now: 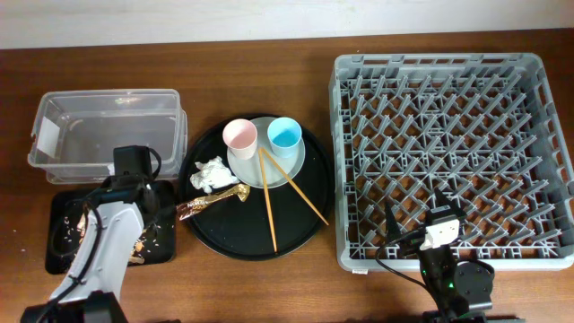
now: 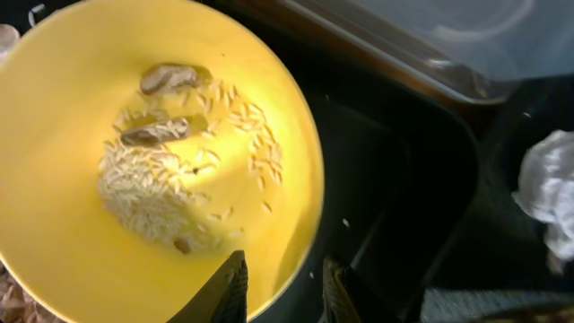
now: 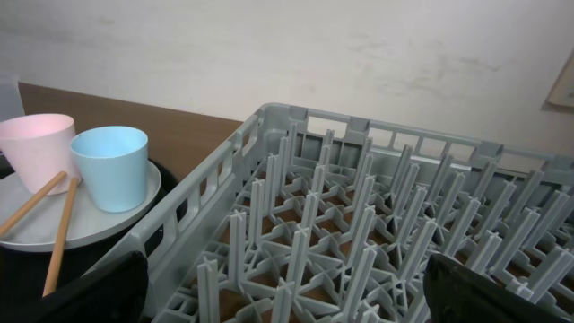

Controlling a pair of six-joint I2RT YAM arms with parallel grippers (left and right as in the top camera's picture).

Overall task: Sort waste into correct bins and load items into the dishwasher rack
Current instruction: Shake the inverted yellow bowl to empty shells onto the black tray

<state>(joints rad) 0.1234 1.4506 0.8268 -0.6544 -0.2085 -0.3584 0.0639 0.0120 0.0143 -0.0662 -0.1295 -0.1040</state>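
The yellow bowl point(image 2: 235, 235) has one finger inside it and one outside. So my left gripper should stay astride the bowl's rim point(image 2: 287, 280) until both fingers close on it.
In the left wrist view a yellow bowl point(image 2: 81, 108) holds pale rice-like food scraps point(image 2: 152, 184). My left gripper point(image 2: 282, 269) straddles its rim, one finger inside and one outside, with a little gap on each side, above the shallow black tray point(image 2: 395, 188). From overhead my left arm point(image 1: 112, 224) hides the bowl. A tissue point(image 1: 211, 175) and a wrapper point(image 1: 208, 204) lie on the round black tray point(image 1: 242, 238). On the plate point(image 1: 269, 170) stand a pink cup point(image 1: 239, 136) and a blue cup point(image 1: 285, 135), with chopsticks point(image 1: 269, 202) leaning off it. My right gripper point(image 3: 296, 296) stands wide open over the rack point(image 1: 448, 144), near its front left corner.
The clear tub point(image 1: 108, 130) sits at the back left, just beyond the shallow black tray point(image 1: 63, 238), which has scraps scattered in it. The rack's pegs stand upright right in front of my right gripper. The rack's left wall runs beside the round tray.
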